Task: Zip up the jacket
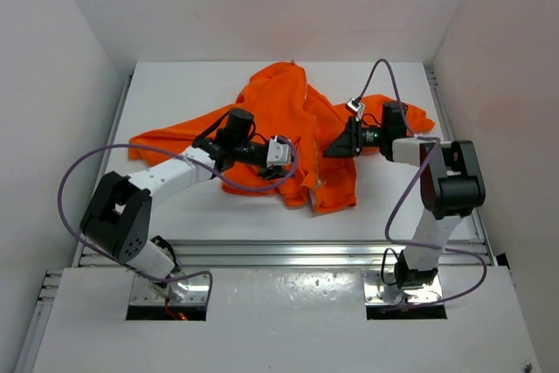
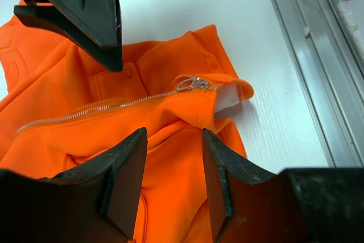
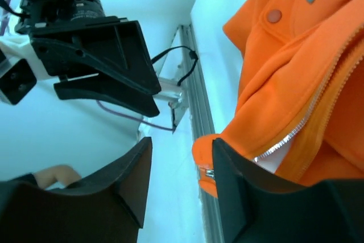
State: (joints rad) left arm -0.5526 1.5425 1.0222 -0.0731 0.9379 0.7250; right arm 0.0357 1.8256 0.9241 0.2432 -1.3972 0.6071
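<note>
The metal pull is behind my right gripper's finger and outside my fingers, so next my right gripper moves back first and then puts its fingers around the pull's loop.
The orange jacket lies crumpled in the middle of the white table, its hem toward the near edge. In the left wrist view its pale zipper runs across the fabric to a metal pull at the hem corner. My left gripper is open, hovering over orange fabric just short of the pull. My right gripper is open; the hem corner with the metal pull lies against its right finger, not between the jaws. The zipper shows open there.
An aluminium rail runs along the table's near edge, close to the hem. White walls enclose the table on three sides. Purple cables loop beside each arm. The two grippers face each other closely over the hem.
</note>
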